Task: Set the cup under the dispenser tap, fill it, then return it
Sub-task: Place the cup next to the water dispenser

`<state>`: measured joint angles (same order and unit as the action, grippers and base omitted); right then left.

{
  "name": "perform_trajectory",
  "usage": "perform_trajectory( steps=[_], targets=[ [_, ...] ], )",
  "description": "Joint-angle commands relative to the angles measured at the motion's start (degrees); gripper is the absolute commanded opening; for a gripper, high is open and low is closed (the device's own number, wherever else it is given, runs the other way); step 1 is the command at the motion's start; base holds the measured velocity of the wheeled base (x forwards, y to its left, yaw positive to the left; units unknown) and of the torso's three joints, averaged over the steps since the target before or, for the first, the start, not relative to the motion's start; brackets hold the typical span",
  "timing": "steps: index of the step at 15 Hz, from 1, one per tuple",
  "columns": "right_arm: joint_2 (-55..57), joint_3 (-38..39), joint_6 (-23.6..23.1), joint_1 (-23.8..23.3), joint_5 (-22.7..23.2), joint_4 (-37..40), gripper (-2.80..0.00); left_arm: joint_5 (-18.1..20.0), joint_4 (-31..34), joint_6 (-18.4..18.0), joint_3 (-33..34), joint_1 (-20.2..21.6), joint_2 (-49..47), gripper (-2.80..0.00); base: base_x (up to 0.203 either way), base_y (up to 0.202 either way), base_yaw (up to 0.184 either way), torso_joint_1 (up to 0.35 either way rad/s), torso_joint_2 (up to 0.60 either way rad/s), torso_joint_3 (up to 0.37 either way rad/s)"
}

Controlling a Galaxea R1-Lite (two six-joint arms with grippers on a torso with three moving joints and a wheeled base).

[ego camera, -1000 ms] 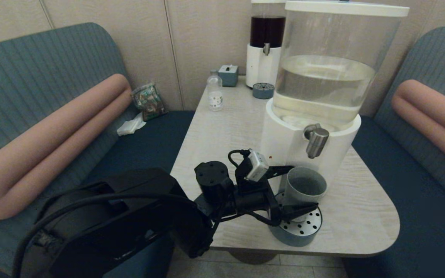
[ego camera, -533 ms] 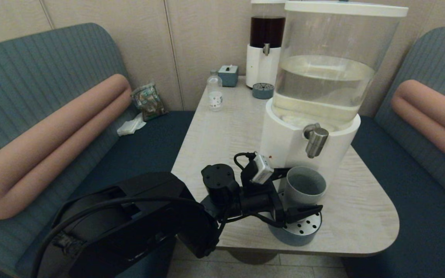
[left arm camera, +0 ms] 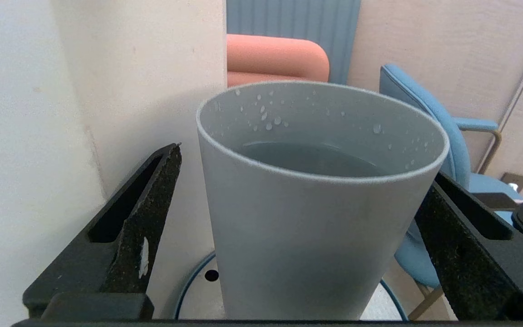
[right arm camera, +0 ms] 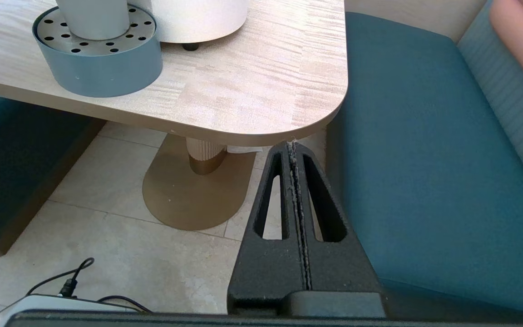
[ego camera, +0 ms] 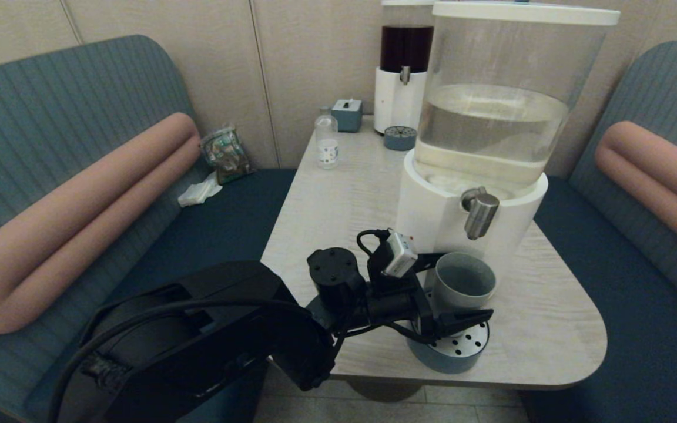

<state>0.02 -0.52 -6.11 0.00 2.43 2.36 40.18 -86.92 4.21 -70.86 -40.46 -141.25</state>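
Clear water can be seen below the cup's open rim, with no lid over it, so some water will slop out of the grey-green cup when the robot carries it.
The grey-green cup stands upright on the round perforated tray, just below the brushed-steel dispenser tap. In the left wrist view the cup holds clear water, with droplets on its inner wall. My left gripper is open and straddles the cup. One finger stands clearly apart from the cup wall; the other finger lies close against the far side. My right gripper is shut and empty, parked low beside the table corner.
The clear-tank dispenser's white base rises right behind the cup. A dark-liquid dispenser, a small clear bottle, a tissue box and a second small tray stand at the table's back. The table edge runs just past the tray.
My left arm has slid forward and to the right, bringing its open fingers further along both sides of the cup. The cup has stayed in place on the tray.
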Motion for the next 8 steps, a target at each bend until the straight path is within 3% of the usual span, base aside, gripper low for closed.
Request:
perform_trajectory(
  steps=[1,8],
  targets=[
    [0.0,0.0,0.0,0.0,0.0,0.0,-2.8,-0.2,-0.5,0.1,0.1,0.0,0.4,0.0,0.0,0.0,0.0,0.0,0.0,0.0],
    [0.0,0.0,0.0,0.0,0.0,0.0,-2.8,-0.6,-0.7,0.5,0.5,0.0,0.3,0.0,0.0,0.0,0.0,0.0,0.0,0.0]
  ],
)
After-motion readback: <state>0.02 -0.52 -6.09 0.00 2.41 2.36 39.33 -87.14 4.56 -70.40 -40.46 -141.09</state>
